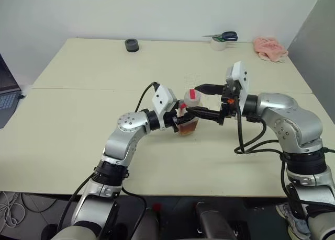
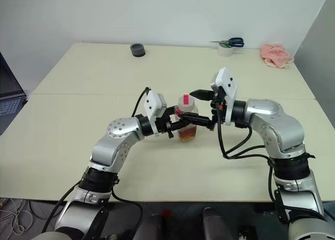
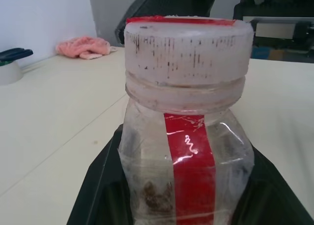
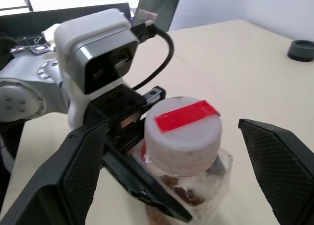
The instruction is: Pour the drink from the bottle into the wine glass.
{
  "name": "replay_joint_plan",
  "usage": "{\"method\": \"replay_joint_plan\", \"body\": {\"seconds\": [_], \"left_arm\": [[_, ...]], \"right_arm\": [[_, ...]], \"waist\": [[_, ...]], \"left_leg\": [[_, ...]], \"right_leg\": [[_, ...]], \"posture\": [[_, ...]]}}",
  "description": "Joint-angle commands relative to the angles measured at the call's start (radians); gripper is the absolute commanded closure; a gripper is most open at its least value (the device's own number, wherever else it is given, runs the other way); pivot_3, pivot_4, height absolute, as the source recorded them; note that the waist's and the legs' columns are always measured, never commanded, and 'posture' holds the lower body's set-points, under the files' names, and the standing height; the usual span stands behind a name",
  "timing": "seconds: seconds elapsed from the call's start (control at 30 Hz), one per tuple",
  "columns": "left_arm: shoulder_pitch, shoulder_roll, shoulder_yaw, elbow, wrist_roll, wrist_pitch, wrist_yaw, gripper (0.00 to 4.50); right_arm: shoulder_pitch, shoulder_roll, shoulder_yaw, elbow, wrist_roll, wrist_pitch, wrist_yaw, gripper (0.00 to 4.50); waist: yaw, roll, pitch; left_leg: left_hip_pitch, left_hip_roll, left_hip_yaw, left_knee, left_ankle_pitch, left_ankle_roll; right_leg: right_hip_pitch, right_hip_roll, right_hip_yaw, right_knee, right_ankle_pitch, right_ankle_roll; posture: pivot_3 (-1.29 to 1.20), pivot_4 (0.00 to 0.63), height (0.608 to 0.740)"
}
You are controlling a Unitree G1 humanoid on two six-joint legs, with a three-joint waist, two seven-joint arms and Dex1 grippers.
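Note:
I need to pull my right gripper back and tip the cap off with its near finger, because the cap still covers the bottle's neck inside my right gripper's open fingers.
My left gripper is shut on the body of the bottle, a small clear one with a red label strip, held upright just above the table. Amber drink fills its lower part. The bottle's white cap carries a red strip and sits on the neck. My right gripper comes in level from the right and is open, one finger on each side of the cap without touching it. The wine glass is out of view.
A black round object lies at the table's far edge. A tape roll with scissors on it and a pink cloth are at the far right. A laptop stands off the table's left side.

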Motion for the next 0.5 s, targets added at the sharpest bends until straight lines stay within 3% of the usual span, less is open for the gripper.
{"method": "replay_joint_plan", "body": {"seconds": [0.03,0.5], "left_arm": [[-0.021,-0.008,0.013,-0.03,-0.017,-0.023,-0.007,2.7],[-0.015,-0.019,0.012,-0.049,-0.018,-0.013,-0.004,2.7]], "right_arm": [[-0.019,0.003,-0.032,-0.062,0.007,0.0,-0.05,0.0],[-0.079,0.119,0.033,-0.056,-0.027,0.067,-0.216,0.0]], "waist": [[0.0,0.0,0.0],[0.0,0.0,0.0]], "left_leg": [[0.0,0.0,0.0,0.0,0.0,0.0],[0.0,0.0,0.0,0.0,0.0,0.0]], "right_leg": [[0.0,0.0,0.0,0.0,0.0,0.0],[0.0,0.0,0.0,0.0,0.0,0.0]], "posture": [[0.0,0.15,0.74],[0.0,0.15,0.74]]}}
